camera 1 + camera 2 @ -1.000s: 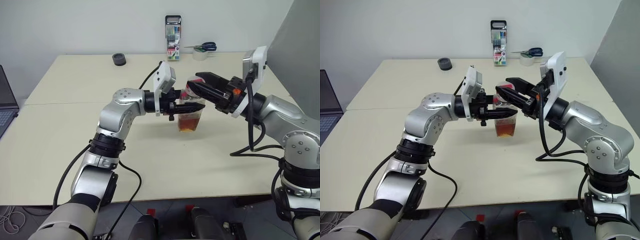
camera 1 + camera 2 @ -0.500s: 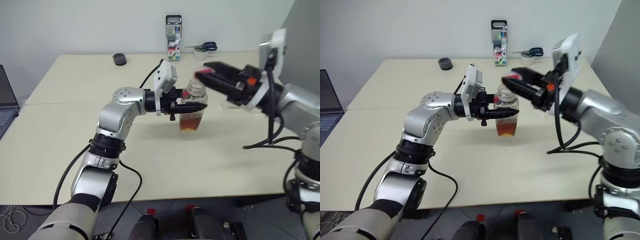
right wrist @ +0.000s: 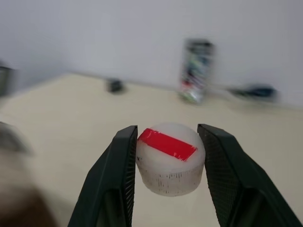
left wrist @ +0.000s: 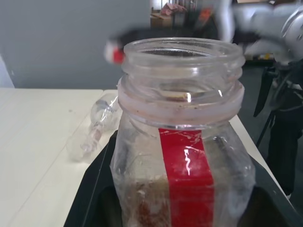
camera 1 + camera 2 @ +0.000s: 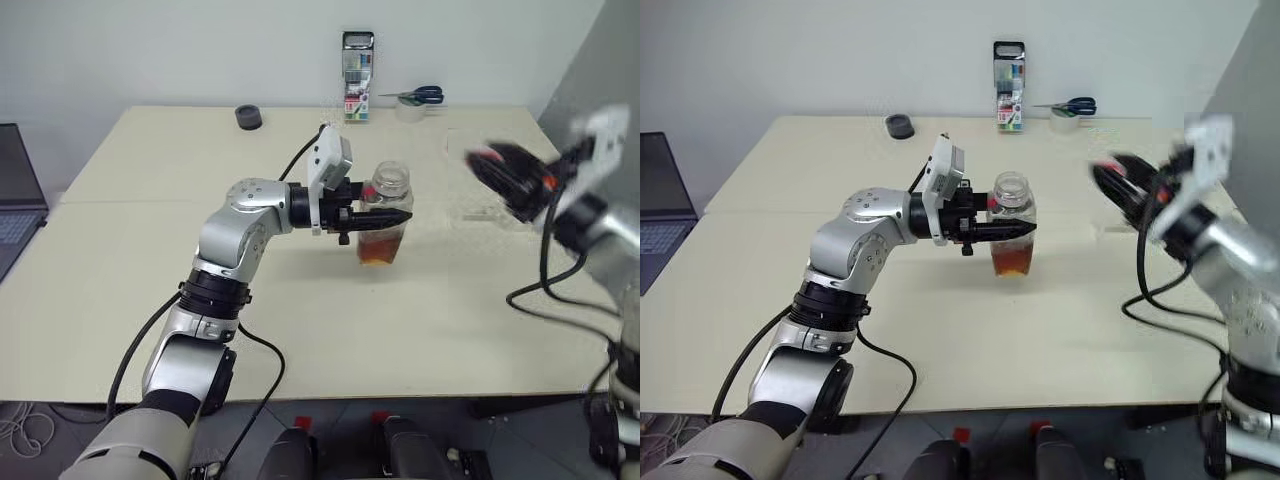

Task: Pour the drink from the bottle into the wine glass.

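The bottle is open (image 5: pixel 391 174) and the table is free in front of the wine glass (image 5: pixel 488 268), so my right gripper keeps bringing the white cap down until it rests there.
The bottle (image 5: pixel 386 205) is held above the table (image 5: pixel 150 250), a small clear plastic one with a red label strip and an uncovered mouth. The amber drink (image 5: pixel 378 248) fills its lower part. My left gripper (image 5: pixel 400 215) is shut on the bottle around its middle, reaching in from the left. Off to the right, my right gripper (image 5: pixel 492 166) hangs blurred above the table, shut on the white cap (image 3: pixel 170 158) with its red stripe. The wine glass (image 4: pixel 97 125) shows in the left wrist view beyond the bottle and seems to lie on its side.
At the table's far edge are a tall marker-pen case (image 5: pixel 357 62), scissors (image 5: pixel 420 95) on a tape roll (image 5: pixel 408 110), and a small black round thing (image 5: pixel 248 117). A laptop (image 5: pixel 15 190) sits past the left side.
My right gripper lifted the cap off the bottle and swung it away to the right. The bottle's mouth now stands uncovered. The left gripper and bottle stayed still.
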You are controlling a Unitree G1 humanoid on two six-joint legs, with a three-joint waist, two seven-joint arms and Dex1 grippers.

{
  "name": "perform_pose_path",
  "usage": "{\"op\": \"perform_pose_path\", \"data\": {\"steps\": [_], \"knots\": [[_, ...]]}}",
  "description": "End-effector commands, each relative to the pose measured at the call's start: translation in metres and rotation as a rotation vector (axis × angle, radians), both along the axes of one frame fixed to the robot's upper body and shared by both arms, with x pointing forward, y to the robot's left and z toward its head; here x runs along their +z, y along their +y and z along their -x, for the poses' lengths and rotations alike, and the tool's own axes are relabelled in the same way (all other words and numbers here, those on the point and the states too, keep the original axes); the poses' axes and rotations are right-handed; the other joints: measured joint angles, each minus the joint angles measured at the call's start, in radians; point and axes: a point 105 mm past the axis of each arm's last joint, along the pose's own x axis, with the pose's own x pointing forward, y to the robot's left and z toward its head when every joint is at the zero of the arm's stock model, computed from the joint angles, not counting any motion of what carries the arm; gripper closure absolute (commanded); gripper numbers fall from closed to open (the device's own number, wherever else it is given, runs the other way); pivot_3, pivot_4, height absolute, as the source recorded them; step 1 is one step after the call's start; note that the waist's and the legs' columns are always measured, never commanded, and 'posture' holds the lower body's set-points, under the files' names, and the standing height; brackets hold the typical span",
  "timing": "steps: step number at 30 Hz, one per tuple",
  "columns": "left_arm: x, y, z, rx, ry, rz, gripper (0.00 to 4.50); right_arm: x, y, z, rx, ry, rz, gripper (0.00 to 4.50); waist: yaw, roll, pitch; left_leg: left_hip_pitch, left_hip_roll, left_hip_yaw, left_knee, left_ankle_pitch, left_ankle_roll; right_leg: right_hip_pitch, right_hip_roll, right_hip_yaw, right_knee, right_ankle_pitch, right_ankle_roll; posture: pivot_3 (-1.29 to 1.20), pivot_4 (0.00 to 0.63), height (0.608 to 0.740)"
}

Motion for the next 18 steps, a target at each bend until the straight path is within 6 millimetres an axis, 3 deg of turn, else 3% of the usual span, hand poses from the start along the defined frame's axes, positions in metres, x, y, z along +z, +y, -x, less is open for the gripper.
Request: {"op": "perform_pose_path", "data": {"steps": [1,5,9,12,17,18], "knots": [[0.018,-0.005,0.007,-0.033,-0.073,0.031,2.60,-0.019,-0.020,0.007,-0.172,-0.044,0.083,2.77,0.000,0.000,0.000,0.000,0.000,0.000,0.000,0.001,-0.002,0.000,0.000,0.001,0.001,0.000,0.000,0.00,0.150,0.740],[0.020,-0.009,0.006,-0.044,-0.076,0.031,2.60,-0.068,-0.024,0.005,-0.288,0.039,0.017,2.77,-0.020,0.000,0.000,0.002,0.002,0.001,-0.001,0.001,-0.002,0.000,0.002,0.001,0.002,0.000,0.000,0.00,0.150,0.740],[0.022,-0.013,0.006,-0.061,-0.078,0.028,2.60,-0.104,-0.020,-0.004,-0.350,0.118,-0.085,2.77,-0.024,0.001,0.000,0.004,0.003,0.001,-0.001,0.001,-0.002,0.000,0.004,0.002,0.003,0.000,0.000,0.00,0.150,0.740],[0.023,-0.014,0.007,-0.067,-0.078,0.027,2.60,-0.129,-0.028,-0.005,-0.451,0.179,-0.164,2.77,-0.021,0.002,0.000,0.004,0.002,0.001,-0.001,0.002,-0.003,0.000,0.003,0.002,0.003,0.000,0.000,0.00,0.150,0.740],[0.024,-0.013,0.006,-0.067,-0.079,0.021,2.60,-0.143,-0.032,-0.005,-0.512,0.226,-0.228,2.77,-0.021,0.002,0.000,0.003,0.002,0.001,0.000,0.002,-0.003,0.000,0.003,0.002,0.002,0.000,0.000,0.00,0.150,0.740],[0.023,-0.012,0.006,-0.066,-0.078,0.019,2.60,-0.144,-0.032,-0.006,-0.512,0.229,-0.226,2.43,-0.021,0.002,0.000,0.003,0.002,0.000,0.000,0.002,-0.003,0.001,0.003,0.001,0.002,0.000,0.000,0.00,0.150,0.740]]}}
